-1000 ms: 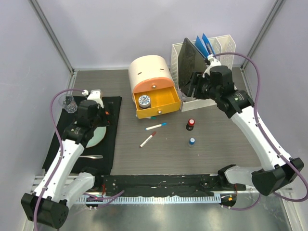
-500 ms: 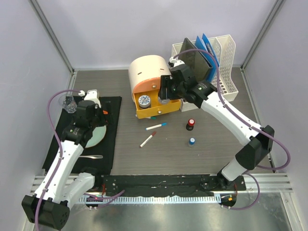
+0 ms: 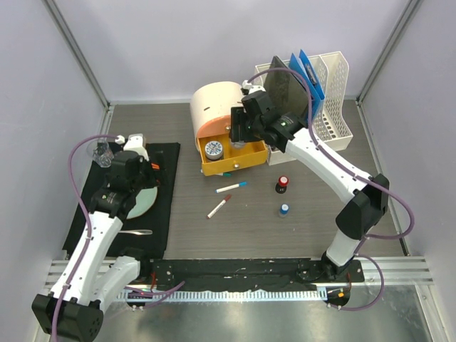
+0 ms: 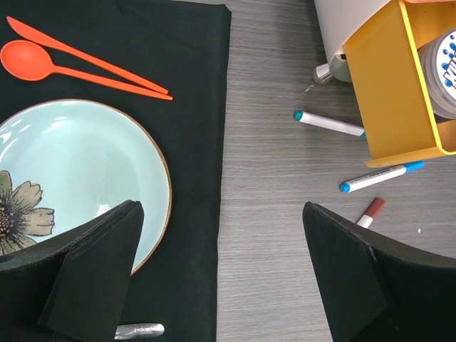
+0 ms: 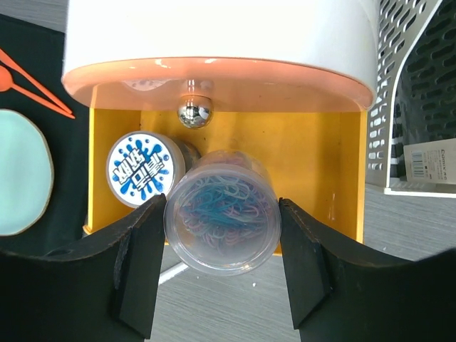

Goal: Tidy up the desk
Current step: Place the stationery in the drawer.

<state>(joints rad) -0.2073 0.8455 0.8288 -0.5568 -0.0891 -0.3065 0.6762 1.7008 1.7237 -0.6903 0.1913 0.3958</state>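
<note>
The clear round jar (image 5: 222,222) hangs upright above the yellow drawer's free bottom (image 3: 235,152) by the tin, so my right gripper should keep bringing it down until it stands there.
The desk (image 3: 320,214) is a dark wood-grain top. My right gripper (image 5: 219,214) is shut on a clear round jar of coloured paper clips (image 5: 221,221), a finger pressed to each side. It hangs over the front of the open yellow drawer (image 5: 306,164) of a cream rounded cabinet (image 3: 221,103). A round tin with a blue-lettered lid (image 5: 141,167) lies in the drawer's left part. My left gripper (image 4: 221,221) is open and empty above the right edge of the black mat (image 4: 192,85).
Three markers (image 4: 329,123) (image 4: 381,176) (image 4: 370,212) lie in front of the drawer. Two small bottles (image 3: 283,184) (image 3: 284,209) stand at mid-desk. A white file rack (image 3: 331,100) is to the right of the drawer. The mat holds a plate (image 4: 78,164), orange cutlery (image 4: 43,63) and a glass (image 3: 102,153).
My right arm swung left from the file rack to above the yellow drawer, carrying the jar. The left arm barely moved.
</note>
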